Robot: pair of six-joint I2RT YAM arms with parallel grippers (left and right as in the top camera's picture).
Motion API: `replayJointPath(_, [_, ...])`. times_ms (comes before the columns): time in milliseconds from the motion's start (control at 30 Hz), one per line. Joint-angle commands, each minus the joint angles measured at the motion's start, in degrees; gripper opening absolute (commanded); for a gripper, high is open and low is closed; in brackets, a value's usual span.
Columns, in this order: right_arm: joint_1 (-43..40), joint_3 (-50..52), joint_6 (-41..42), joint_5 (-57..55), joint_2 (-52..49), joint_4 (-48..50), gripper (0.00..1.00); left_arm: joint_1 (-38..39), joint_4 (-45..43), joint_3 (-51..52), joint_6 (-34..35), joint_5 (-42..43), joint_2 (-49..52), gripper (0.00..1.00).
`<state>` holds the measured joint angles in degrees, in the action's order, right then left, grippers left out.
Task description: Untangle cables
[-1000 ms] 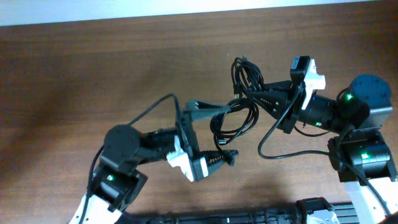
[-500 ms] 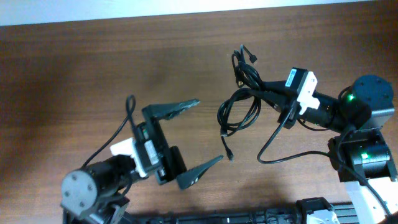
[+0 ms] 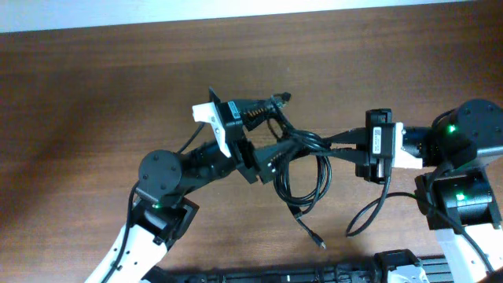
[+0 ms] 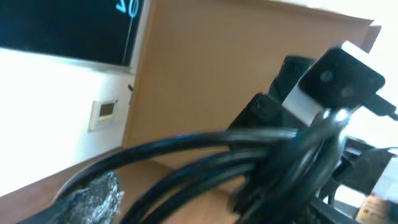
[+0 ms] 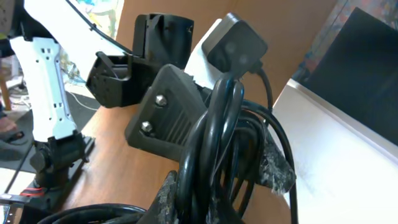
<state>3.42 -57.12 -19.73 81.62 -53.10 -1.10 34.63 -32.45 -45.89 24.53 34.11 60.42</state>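
Note:
Next, my left gripper centers the bundle [image 3: 296,135] between its fingers and closes before my right gripper opens, because the cables cross [image 4: 69,188] in front of the end of my left gripper's finger.
A tangled bundle of black cables [image 3: 303,182] hangs in loops between my two grippers, and one plug end [image 3: 318,242] dangles above the table. My right gripper [image 3: 336,146] is shut on the bundle's right side; in the right wrist view the cables [image 5: 219,134] run between its fingers [image 5: 227,186]. My left gripper [image 3: 289,123] is open, one finger above and one below the bundle's left part. In the left wrist view the cables [image 4: 211,152] cross in front of one fingertip [image 4: 87,196]; the other finger is hidden.
The brown wooden table [image 3: 94,94] has a white strip along its far edge [image 3: 236,9]. A thin black wire [image 3: 369,216] loops from the right arm's base [image 3: 460,200]. A black object [image 3: 346,271] lies along the front edge.
My left arm has swung up and right from the front left, and its open fingers now straddle the bundle. My right gripper has moved down and left with the cables; the plug end has dropped lower.

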Motion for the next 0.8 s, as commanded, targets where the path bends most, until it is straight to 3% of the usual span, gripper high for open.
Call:
replayJointPath(0, [0.33, -0.66, 0.07, 0.94, 0.28, 0.31, 0.04, 0.09, -2.14, -0.57, 0.74, 1.29, 0.74, 0.7])
replayJointPath(33, [0.33, -0.66, 0.07, 0.92, 0.28, 0.33, 0.04, 0.09, -2.73, -0.57, 0.74, 1.33, 0.74, 0.6])
replayJointPath(133, [0.33, -0.66, 0.04, 0.9, 0.22, 0.33, 0.04, 0.09, -2.91, -0.57, 0.72, 2.21, 0.74, 0.13])
replayJointPath(167, [0.33, -0.66, 0.04, 0.9, 0.22, 0.33, 0.04, 0.09, -2.91, -0.57, 0.7, 2.64, 0.74, 0.03])
replayJointPath(333, [0.26, -0.66, 0.04, -0.07, 0.22, 0.35, 0.04, 0.07, -4.11, -0.57, -3.91, 8.46, 0.74, 0.0])
replayJointPath(400, [0.26, -0.66, 0.26, -3.41, 0.24, 0.39, 0.04, 0.07, -3.32, -0.57, -4.07, 8.79, 0.74, 0.16])
replayJointPath(433, [0.26, -0.66, 0.24, -4.96, 0.24, 0.57, 0.04, 0.07, -2.43, -0.57, -4.04, 8.79, 0.74, 0.52])
replayJointPath(500, [0.26, -0.66, 0.24, -11.34, 0.24, 1.01, 0.04, 0.07, 0.44, -0.57, -4.07, 8.79, 0.74, 0.93])
replayJointPath(533, [0.26, -0.66, 0.24, -16.0, 0.24, 1.22, 0.04, 0.07, 1.42, -0.57, -4.07, 8.72, 0.74, 0.99])
replayJointPath(633, [-0.57, -0.66, 0.24, -23.87, 0.28, 1.4, 0.04, -0.94, 1.49, -0.57, -4.02, 8.17, 0.74, 0.99])
replayJointPath(767, [-8.48, -0.66, 0.26, -23.8, 0.33, 1.44, 0.04, -1.86, 1.49, -0.57, -4.04, 8.5, 0.59, 0.99])
